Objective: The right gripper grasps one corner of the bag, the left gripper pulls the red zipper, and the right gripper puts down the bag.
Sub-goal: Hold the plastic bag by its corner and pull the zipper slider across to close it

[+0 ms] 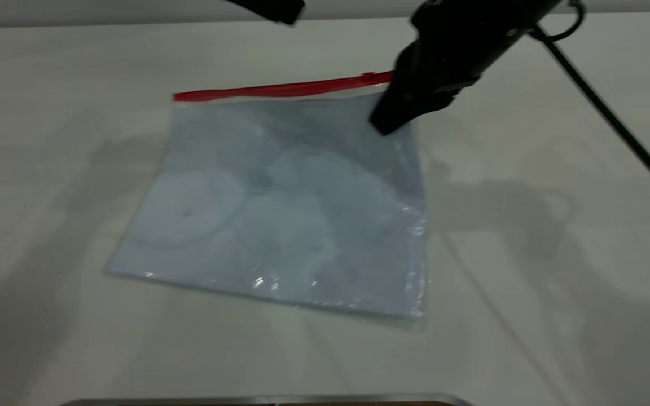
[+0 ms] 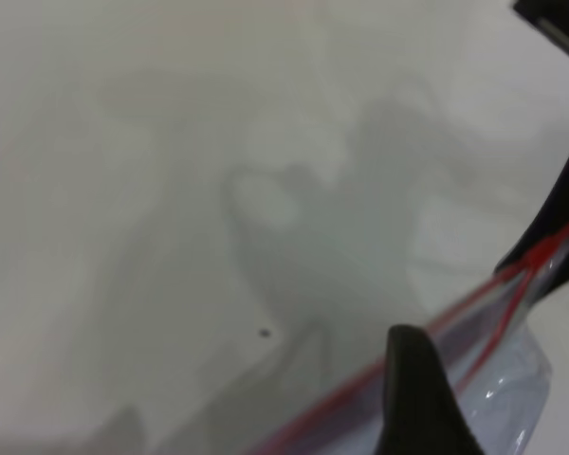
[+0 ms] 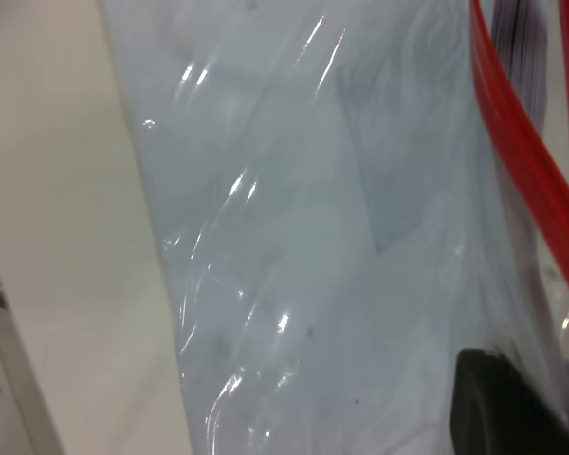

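Note:
The slider bump [image 1: 368, 75] is on a red zipper running unbroken [image 1: 268, 90] to the other corner, so the slider will slide smoothly all the way there when the robot pulls.
The bag [image 1: 280, 203], a clear pouch with bluish-white sheets inside, lies on the white table. The red zipper [image 1: 280, 89] runs along its far edge, with a small slider bump near the right end. My right gripper [image 1: 387, 118] is shut on the corner of the bag at the far right. In the right wrist view its dark finger [image 3: 503, 408] shows in front of the plastic, beside two separated red strips [image 3: 522, 161]. My left gripper [image 2: 498, 379] is open, held high and clear of the bag [image 2: 360, 389]. In the exterior view the left arm [image 1: 271, 8] only shows at the top edge.
A black cable [image 1: 613, 118] slants down the table's right side. A metal strip [image 1: 268, 400] lies along the near table edge. A pale frame piece [image 3: 9, 379] shows beside the bag in the right wrist view.

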### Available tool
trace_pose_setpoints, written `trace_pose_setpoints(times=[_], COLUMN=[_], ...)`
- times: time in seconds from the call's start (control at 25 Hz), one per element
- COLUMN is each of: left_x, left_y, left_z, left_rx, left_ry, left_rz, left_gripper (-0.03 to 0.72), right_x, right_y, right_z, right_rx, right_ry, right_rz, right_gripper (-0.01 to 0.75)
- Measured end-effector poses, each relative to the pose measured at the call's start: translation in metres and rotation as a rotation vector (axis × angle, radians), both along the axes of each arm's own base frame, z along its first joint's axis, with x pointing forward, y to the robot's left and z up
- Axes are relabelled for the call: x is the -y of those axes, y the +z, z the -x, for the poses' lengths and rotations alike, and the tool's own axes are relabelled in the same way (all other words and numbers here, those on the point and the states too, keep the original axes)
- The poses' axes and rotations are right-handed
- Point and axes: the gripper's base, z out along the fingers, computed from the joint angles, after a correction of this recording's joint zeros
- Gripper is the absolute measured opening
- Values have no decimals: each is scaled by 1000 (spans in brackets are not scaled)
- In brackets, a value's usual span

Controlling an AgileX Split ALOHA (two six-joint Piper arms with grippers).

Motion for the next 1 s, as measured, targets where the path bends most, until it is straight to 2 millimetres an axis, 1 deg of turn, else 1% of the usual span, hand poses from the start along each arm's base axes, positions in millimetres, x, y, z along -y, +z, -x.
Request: trace_pose_setpoints(times=[0.08,0.28,0.48,0.72,0.84,1.0], left_x=[8,25,33,35,35,36], left_y=[-6,-12,-16,-21,-21,-21], left_z=[1,6,13,15,15,16], left_rx=[-15,-64,-85,-85,-84,-83], left_ry=[-49,-146,-188,-215,-219,-222], left_rz=[6,28,22,-5,-11,-11], left_gripper=[482,482,482,477,448,368], right_x=[-7,-11,-15,-15,-16,-16], right_y=[1,3,6,6,7,9], right_z=[3,5,7,7,8,8], right_rx=[-1,-21,-40,-38,-37,-35], right_ry=[8,10,24,31,32,35], right_rz=[-12,-61,-110,-118,-120,-125], right_gripper=[33,33,33,33,33,33])
